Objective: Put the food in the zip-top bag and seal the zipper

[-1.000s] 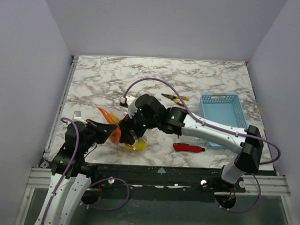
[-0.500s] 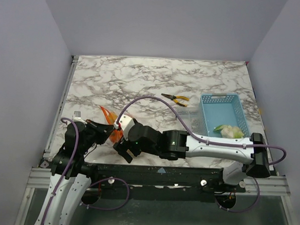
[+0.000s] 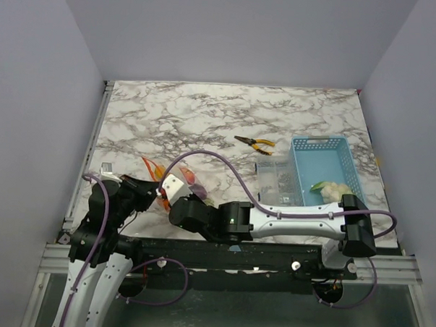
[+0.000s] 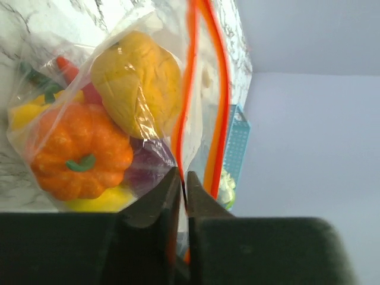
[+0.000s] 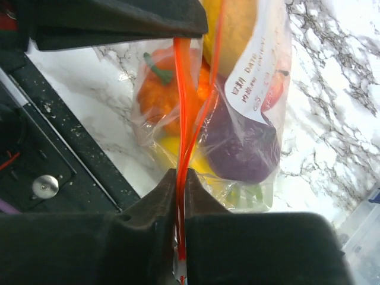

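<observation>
The zipper's strips stand apart by my left gripper, so next my left gripper pinches them together while my right gripper backs off to the white slider.
The zip-top bag lies near the table's front left, crinkled and full of food: an orange pumpkin, a yellow piece and a purple bulb. My left gripper is shut on the orange-red zipper at one end. At the other end of the zipper, my right gripper is pinched shut on the strip. Between the two grippers the zipper's two strips stand slightly apart. In the top view the left gripper and right gripper sit close together beside the bag.
A light blue mesh basket holding a pale green piece stands at the right. A clear compartment box sits beside it, and yellow-handled pliers lie behind. My right arm stretches along the table's front edge.
The right arm swung from over the bag down to the front edge, and its gripper went from open to shut on the zipper. The left gripper kept its hold.
</observation>
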Robot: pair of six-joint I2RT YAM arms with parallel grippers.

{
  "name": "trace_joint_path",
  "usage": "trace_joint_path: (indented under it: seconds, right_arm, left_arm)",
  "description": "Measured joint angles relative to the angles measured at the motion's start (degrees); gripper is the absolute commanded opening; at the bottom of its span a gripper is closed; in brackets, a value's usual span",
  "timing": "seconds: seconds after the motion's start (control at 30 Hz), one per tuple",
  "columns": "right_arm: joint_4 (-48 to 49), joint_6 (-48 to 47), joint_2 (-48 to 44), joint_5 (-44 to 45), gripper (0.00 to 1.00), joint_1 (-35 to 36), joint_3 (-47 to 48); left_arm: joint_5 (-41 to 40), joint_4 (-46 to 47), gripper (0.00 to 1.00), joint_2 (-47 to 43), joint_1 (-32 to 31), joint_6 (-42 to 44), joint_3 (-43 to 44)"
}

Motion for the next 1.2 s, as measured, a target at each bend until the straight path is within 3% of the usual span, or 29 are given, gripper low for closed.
trace_joint_path:
  seconds: [0.17, 0.23, 0.5, 0.7, 0.83, 1.0, 1.2]
  right_arm:
    - [3.43, -4.98, -3.13, -3.32, 0.0, -2.05, -4.81]
    - [5.42, -7.93, -5.07, -6.32, 0.0, -3.91, -7.19]
    - [7.61, -20.2, -9.88, -21.03, 0.0, -8.33, -9.66]
    - [7.39, -24.61, -10.78, -33.59, 0.0, -15.26, -9.79]
    - [6.67, -26.25, -10.78, -39.45, 0.0, -18.4, -9.79]
    - [5.6, -27.74, -10.78, -45.31, 0.0, -19.39, -9.79]
    - [3.91, -28.35, -11.45, -49.11, 0.0, -19.39, -9.79]
  left_arm:
    - [-1.81, -1.18, 0.7, -0.81, 0.02, 9.07, 3.58]
    - [-1.7, -0.74, 0.77, -0.83, 0.0, 16.59, 6.25]
    - [7.8, 5.33, 0.79, 1.4, 0.0, 44.89, 11.74]
    - [16.26, 15.91, 0.8, -1.18, -0.85, 60.15, 3.89]
    - [21.27, 18.29, 0.83, -2.58, -2.6, 68.57, 2.14]
    - [25.55, 15.13, 0.83, 1.75, -8.17, 78.25, 7.08]
    - [23.12, 8.72, 0.81, 11.58, -18.95, 90.58, 12.11]
